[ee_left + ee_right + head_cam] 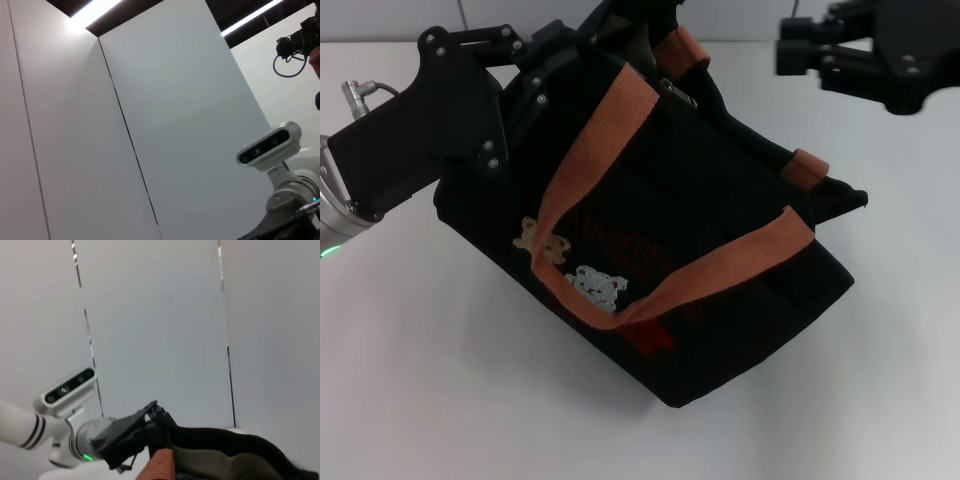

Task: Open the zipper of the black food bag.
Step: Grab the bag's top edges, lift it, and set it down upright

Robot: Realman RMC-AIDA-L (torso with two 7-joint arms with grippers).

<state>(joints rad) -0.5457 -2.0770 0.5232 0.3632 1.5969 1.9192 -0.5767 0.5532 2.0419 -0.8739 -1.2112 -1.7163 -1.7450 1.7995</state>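
The metallic pull (678, 94) is partway along the zipper. I should grip it with my right gripper and slide it to the bag's end (832, 197) away from my left gripper.
The black food bag (720, 220) lies tilted on the white table (440, 380), its bear patches (595, 285) and red label (648, 336) facing me. An orange-brown handle (610, 130) loops across its front. The zipper runs along the top rim, with its small metallic pull (677, 94) beside the rear orange-brown handle. My left gripper (582, 40) is shut on the bag's far left top corner; the right wrist view also shows this left gripper (152, 429) clamped on the bag's (225, 442) end. My right gripper (786, 50) hovers above the bag's right end, apart from it.
The bag's second handle (810, 165) sticks up at the rear right. The left wrist view shows wall panels (175, 125) and the robot's right wrist camera (270, 145). White tabletop stretches around the bag on the near and right sides.
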